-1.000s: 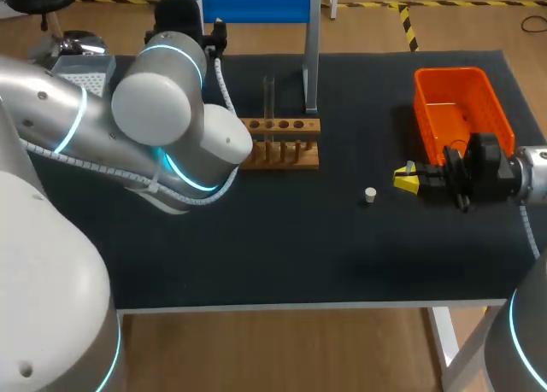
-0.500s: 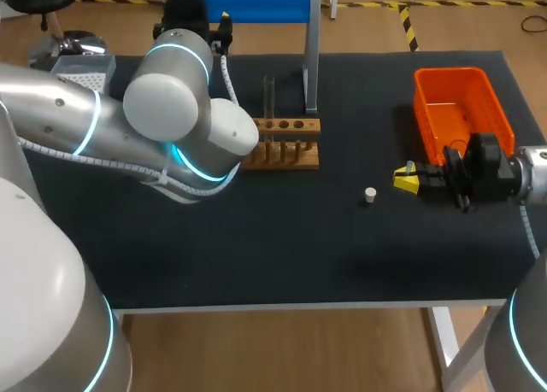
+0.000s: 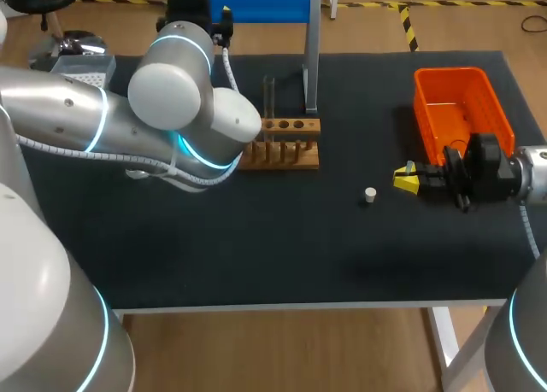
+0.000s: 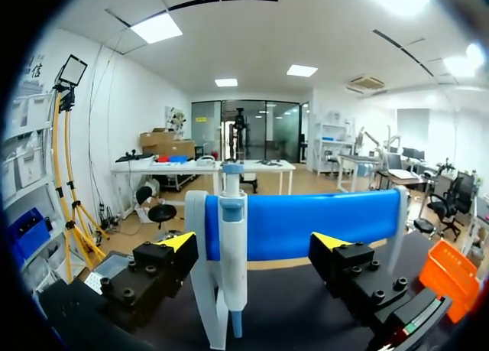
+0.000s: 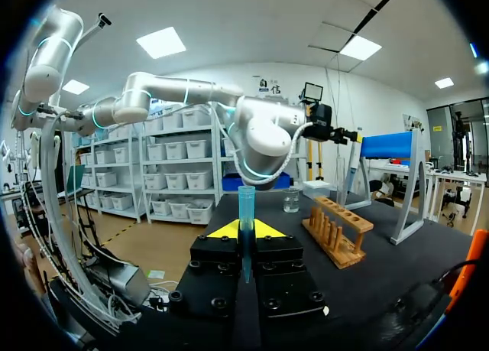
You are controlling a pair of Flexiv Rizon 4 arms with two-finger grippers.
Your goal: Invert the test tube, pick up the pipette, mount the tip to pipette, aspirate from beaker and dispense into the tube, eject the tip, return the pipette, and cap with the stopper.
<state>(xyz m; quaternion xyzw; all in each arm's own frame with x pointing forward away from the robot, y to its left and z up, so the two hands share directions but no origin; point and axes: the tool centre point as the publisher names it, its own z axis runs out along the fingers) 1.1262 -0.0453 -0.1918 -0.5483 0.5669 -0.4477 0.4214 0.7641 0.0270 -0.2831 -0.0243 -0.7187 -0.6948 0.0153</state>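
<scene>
My gripper will unhook the pipette and leave the stand in place when it lifts, because the white pipette's top rises clear above the blue bar.
The white pipette with a blue cap hangs on the stand's blue bar. My left gripper is open around it, the pipette closer to one finger and touching neither. In the head view my left gripper is at the table's back by the blue bar. My right gripper is shut on a clear bluish test tube that stands upright between its yellow tips. It sits at the right, with the small white stopper just to its left. A glass beaker stands beyond the tube.
The wooden rack stands mid-table with a thin clear tube upright in it. An orange basket sits behind my right gripper. A grey tip box is at the back left, partly behind my left arm.
My left arm has swung back and to the right, bringing its gripper up to the pipette stand. The right arm, tube and stopper have not moved.
</scene>
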